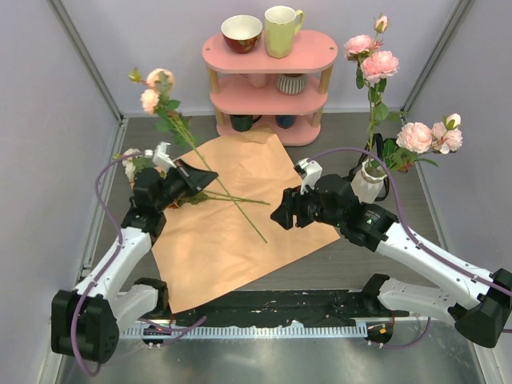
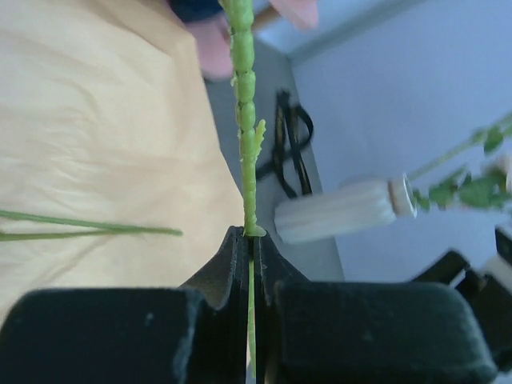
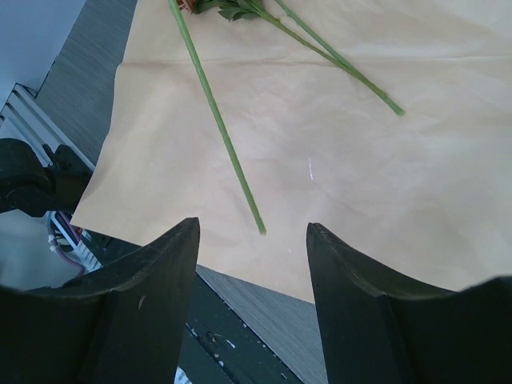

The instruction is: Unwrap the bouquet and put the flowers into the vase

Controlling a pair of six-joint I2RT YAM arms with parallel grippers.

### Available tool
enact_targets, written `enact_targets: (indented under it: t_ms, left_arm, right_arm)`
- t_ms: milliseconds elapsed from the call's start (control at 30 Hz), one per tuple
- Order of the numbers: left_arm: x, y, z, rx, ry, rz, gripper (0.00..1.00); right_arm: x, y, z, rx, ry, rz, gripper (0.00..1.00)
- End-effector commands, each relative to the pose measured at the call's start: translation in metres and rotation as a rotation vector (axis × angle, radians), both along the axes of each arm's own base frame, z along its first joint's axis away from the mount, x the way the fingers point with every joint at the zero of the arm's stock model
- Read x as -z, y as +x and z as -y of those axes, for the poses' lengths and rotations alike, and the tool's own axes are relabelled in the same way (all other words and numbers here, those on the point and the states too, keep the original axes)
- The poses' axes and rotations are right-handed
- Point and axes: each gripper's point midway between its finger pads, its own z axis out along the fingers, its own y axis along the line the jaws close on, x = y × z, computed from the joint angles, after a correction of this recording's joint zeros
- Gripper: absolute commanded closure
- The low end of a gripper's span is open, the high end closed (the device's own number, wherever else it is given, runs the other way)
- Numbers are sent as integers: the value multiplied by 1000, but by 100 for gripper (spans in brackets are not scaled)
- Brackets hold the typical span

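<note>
I go on carrying the green stem (image 1: 200, 154) with my left gripper toward my right gripper's fingers (image 1: 284, 215) until they close, because those fingers hang open and the stem is clear above my left gripper.
The tan-orange wrapping paper (image 1: 240, 232) of the bouquet lies spread flat on the table. My left gripper (image 1: 190, 170) is shut on the green stem (image 2: 245, 120) of a peach rose (image 1: 158, 80), which stands raised over the paper's far left corner. Two more stems (image 1: 240, 199) lie on the paper with their leaves beside that gripper. The white ribbed vase (image 1: 369, 182) stands at the right and holds several pink roses (image 1: 379, 64). Over the paper's right part hangs my right gripper (image 1: 279, 216), open and empty, a stem end (image 3: 258, 224) just beyond its fingers.
A pink three-level shelf (image 1: 268, 54) at the back carries a bowl (image 1: 241, 33), a pale yellow mug (image 1: 282, 30) and a striped cup (image 1: 290, 83). A black ribbon (image 2: 288, 144) lies on the table near the vase. Grey walls close in both sides.
</note>
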Motion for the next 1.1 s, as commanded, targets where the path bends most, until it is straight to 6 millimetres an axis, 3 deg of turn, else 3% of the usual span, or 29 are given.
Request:
enact_targets:
  t_ms: [0, 33, 133, 233, 500, 633, 1067]
  left_arm:
    - [-41, -39, 74, 405, 83, 250, 100]
    - [-36, -53, 97, 481, 113, 258, 100]
    - [-28, -76, 132, 585, 247, 307, 100]
    - [-17, -86, 150, 634, 324, 312, 100]
    - [-13, -99, 170, 696, 383, 345, 100]
    - [-15, -109, 177, 728, 404, 376, 100]
    - [-27, -123, 184, 760, 401, 415, 100]
  right_arm:
    - [-12, 3, -4, -4, 21, 31, 39]
    - [-12, 3, -4, -4, 21, 31, 38]
    - [-15, 5, -3, 7, 25, 42, 39]
    - [-23, 6, 0, 22, 43, 64, 39]
    - [-62, 4, 8, 76, 197, 150, 42]
    - [-82, 12, 16, 159, 269, 195, 46]
    - [-90, 21, 7, 185, 325, 175, 53]
